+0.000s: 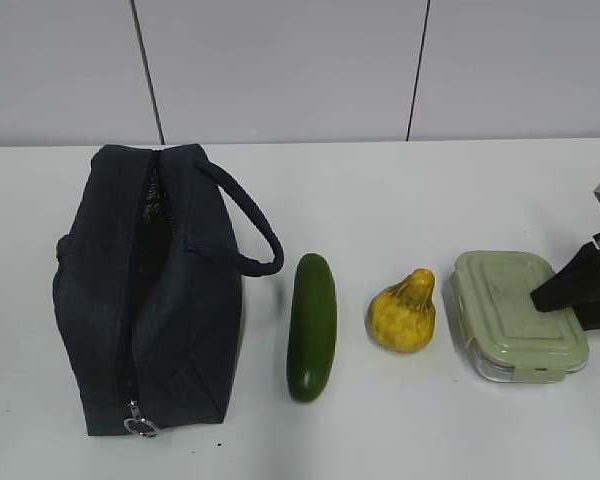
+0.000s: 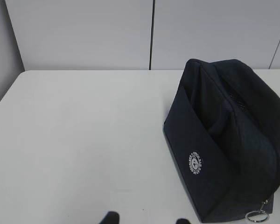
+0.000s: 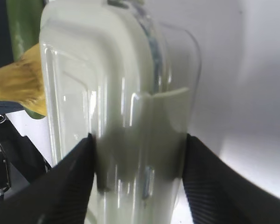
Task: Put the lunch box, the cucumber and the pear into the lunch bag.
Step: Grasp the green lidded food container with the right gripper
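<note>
The lunch bag (image 1: 188, 300) will open up wide when I push the lunch box in, because its open zipper leaves a narrow slit (image 1: 137, 262) between loose sides.
The navy lunch bag (image 1: 150, 300) lies at the left with its top zipper open; it also fills the right of the left wrist view (image 2: 224, 154). The dark green cucumber (image 1: 312, 325) lies to its right, then the yellow pear (image 1: 405, 312), then the sage-lidded lunch box (image 1: 510, 305) resting on the table. My right gripper (image 1: 580, 300) reaches in from the right edge. In its wrist view the gripper (image 3: 139, 158) has both black fingers pressed against opposite sides of the lunch box (image 3: 112, 70). My left gripper (image 2: 147, 220) hangs open over bare table, left of the bag.
The bag's strap handle (image 1: 250, 225) loops out toward the cucumber, and its silver ring pull (image 1: 140, 427) hangs at the near end. Behind the lunch box in the right wrist view are the pear (image 3: 23, 84) and the cucumber (image 3: 23, 23). A white wall backs the white table.
</note>
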`<state>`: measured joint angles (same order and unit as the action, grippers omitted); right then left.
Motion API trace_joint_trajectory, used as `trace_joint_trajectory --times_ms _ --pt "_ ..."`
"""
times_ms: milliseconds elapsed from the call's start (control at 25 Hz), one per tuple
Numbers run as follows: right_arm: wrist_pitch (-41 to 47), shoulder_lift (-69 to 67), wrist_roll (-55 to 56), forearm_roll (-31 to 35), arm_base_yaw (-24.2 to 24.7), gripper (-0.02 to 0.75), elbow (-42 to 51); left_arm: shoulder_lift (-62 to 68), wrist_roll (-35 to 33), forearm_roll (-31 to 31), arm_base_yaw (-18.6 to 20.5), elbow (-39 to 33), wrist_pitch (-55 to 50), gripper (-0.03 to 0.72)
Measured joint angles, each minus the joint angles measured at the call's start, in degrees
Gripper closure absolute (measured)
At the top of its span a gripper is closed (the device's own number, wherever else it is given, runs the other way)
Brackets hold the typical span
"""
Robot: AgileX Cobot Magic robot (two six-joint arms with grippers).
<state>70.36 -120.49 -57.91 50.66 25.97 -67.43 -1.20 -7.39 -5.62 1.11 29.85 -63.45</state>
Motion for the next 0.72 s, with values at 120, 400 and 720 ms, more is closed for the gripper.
trace_joint_trajectory --times_ms 120,400,720 --pt "0.38 -0.10 0.00 0.50 0.00 0.333 0.00 0.00 0.00 0.00 0.00 0.00 0.00 0.452" --pt "0.43 -0.10 0.00 0.59 0.09 0.337 0.00 0.00 0.00 0.00 0.00 0.00 0.00 0.452" --pt "0.52 -0.10 0.00 0.83 0.09 0.364 0.00 0.00 0.00 0.00 0.00 0.00 0.00 0.452"
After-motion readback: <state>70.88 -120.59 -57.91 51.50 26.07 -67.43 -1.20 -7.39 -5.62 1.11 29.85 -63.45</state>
